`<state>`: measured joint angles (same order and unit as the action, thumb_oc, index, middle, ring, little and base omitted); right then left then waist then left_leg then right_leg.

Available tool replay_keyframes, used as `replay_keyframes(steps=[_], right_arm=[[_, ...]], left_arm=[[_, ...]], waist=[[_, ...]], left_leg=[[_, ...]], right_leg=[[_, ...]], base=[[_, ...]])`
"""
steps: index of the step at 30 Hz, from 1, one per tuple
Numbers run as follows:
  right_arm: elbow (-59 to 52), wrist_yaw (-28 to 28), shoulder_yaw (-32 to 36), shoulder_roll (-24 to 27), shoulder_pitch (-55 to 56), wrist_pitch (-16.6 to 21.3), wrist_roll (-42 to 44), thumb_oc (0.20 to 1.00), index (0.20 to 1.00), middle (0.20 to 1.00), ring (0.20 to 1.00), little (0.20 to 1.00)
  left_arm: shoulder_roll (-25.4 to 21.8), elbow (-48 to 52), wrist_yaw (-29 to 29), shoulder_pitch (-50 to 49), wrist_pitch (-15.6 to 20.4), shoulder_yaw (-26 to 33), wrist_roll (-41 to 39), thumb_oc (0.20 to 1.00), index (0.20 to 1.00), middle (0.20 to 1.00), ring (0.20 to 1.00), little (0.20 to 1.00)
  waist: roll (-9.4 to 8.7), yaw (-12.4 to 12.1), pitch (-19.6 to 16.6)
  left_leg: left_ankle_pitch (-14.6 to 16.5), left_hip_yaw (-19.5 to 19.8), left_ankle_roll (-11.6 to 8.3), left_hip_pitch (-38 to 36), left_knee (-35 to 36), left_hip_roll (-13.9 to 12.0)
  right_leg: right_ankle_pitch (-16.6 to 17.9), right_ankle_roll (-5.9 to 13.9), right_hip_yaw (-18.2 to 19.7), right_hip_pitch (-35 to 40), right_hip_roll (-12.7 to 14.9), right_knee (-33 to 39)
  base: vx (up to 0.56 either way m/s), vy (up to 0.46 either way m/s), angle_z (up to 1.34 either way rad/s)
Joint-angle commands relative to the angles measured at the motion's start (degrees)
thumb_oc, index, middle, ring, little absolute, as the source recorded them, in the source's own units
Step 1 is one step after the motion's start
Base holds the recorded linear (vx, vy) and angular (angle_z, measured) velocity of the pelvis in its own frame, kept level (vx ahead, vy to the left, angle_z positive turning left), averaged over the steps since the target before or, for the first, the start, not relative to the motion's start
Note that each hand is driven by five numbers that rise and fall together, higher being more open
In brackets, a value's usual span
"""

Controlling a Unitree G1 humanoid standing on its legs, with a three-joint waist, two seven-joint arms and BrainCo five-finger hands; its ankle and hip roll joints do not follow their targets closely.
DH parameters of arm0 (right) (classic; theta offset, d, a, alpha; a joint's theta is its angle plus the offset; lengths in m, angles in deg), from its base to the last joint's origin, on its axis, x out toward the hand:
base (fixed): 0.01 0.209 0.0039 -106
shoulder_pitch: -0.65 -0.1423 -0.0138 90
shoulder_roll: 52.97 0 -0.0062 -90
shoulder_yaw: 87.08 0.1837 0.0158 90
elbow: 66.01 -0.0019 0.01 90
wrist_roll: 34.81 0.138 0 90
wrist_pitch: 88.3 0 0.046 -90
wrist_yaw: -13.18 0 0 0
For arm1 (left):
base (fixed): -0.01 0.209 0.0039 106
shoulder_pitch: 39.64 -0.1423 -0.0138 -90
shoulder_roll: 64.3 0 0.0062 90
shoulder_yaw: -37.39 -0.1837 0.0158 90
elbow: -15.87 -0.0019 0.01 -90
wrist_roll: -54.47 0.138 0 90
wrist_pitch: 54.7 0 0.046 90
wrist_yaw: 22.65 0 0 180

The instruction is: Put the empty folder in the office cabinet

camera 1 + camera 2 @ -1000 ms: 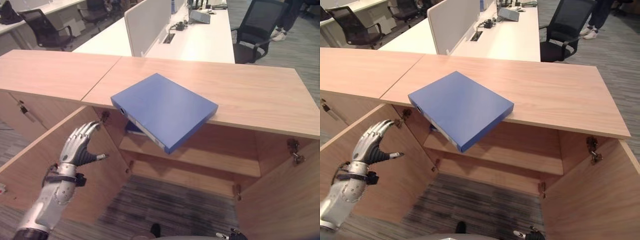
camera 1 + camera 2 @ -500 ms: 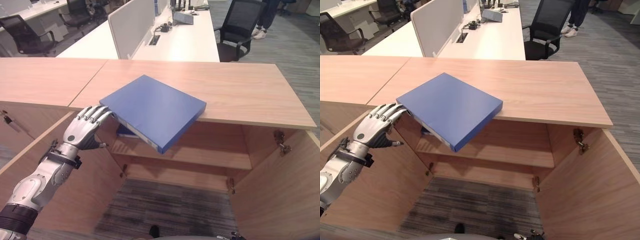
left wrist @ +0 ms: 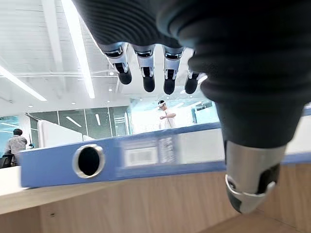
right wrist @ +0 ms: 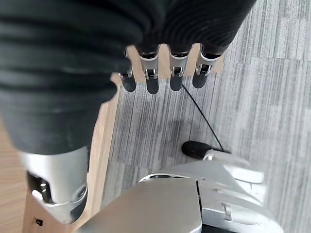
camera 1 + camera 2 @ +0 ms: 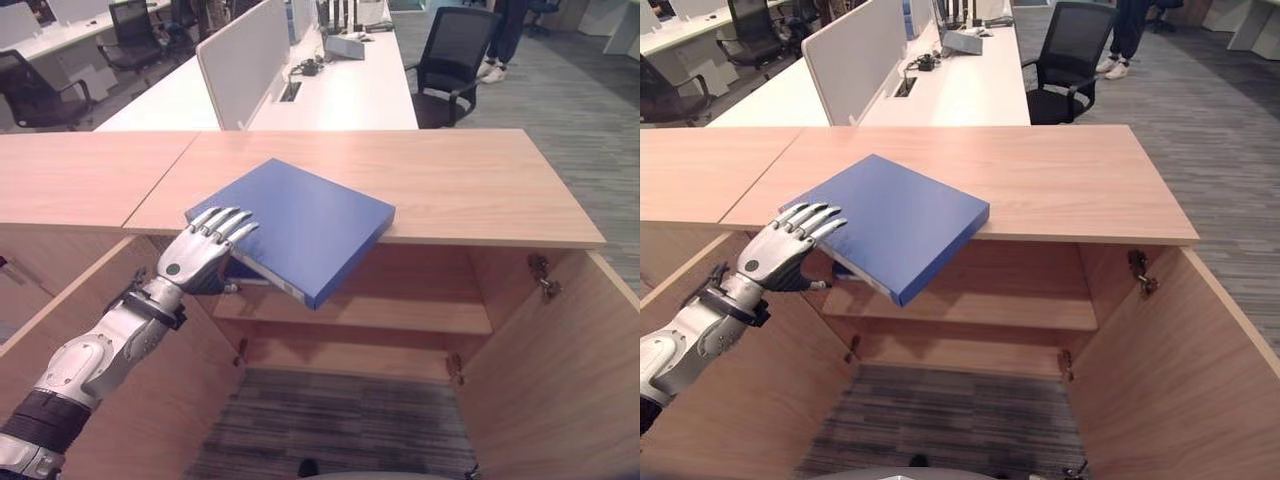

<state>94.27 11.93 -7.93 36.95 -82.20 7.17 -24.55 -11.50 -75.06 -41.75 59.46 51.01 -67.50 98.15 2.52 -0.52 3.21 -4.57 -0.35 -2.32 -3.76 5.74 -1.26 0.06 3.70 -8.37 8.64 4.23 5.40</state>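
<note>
The blue folder's upper side [image 5: 285,203] is plain. I expect a white label to be hidden on the folder's bottom side when I lift it.
A blue folder [image 5: 300,225] lies flat on the wooden cabinet top [image 5: 480,180], with its near corner hanging out over the front edge. My left hand [image 5: 195,262] is at the folder's near-left corner and is open. Its straight fingers [image 3: 148,73] lie over the cover, and the thumb [image 3: 250,174] sits below the labelled spine [image 3: 146,155]. Beneath the top, the cabinet stands open and shows a wooden shelf [image 5: 350,305]. My right hand [image 4: 160,73] hangs low over the carpet with its fingers straight and nothing in it.
Both cabinet doors stand wide open, the left door [image 5: 60,330] beside my left arm and the right door [image 5: 570,380] opposite. Something blue [image 5: 248,272] lies on the shelf under the folder. Behind are white desks, a black office chair [image 5: 450,50] and a person's legs [image 5: 505,30].
My left hand rose from beside the open left door and reached forward to the folder's corner, and its fingers now lie over the cover. The head camera shifted too; the folder stays put.
</note>
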Motion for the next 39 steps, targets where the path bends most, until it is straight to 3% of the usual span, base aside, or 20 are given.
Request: replay_keyframes(steps=[1,39], right_arm=[[1.85,-0.93,0.33,-0.28,-3.63,-0.24,3.33,1.000,1.000,1.000,1.000,1.000],[2.42,-1.50,1.46,-0.60,-3.33,-0.79,4.07,1.000,1.000,1.000,1.000,1.000]], left_arm=[[-0.20,0.26,-1.01,8.53,-0.43,0.09,-1.72,1.000,1.000,1.000,1.000,1.000],[5.40,-1.44,0.48,13.38,-0.94,-5.35,-2.57,1.000,1.000,1.000,1.000,1.000]], waist=[[-1.67,-0.57,1.80],[-2.11,1.47,1.78]], left_leg=[[7.10,-2.00,-2.79,-4.77,-0.74,-1.52],[7.77,-3.65,-2.51,-5.52,-0.74,-1.57]], right_leg=[[0.22,4.98,0.84,-0.35,2.77,-0.40],[0.28,4.88,2.19,-0.68,2.68,-0.48]], base=[[0.02,-0.005,-0.04],[0.00,-0.001,-0.01]])
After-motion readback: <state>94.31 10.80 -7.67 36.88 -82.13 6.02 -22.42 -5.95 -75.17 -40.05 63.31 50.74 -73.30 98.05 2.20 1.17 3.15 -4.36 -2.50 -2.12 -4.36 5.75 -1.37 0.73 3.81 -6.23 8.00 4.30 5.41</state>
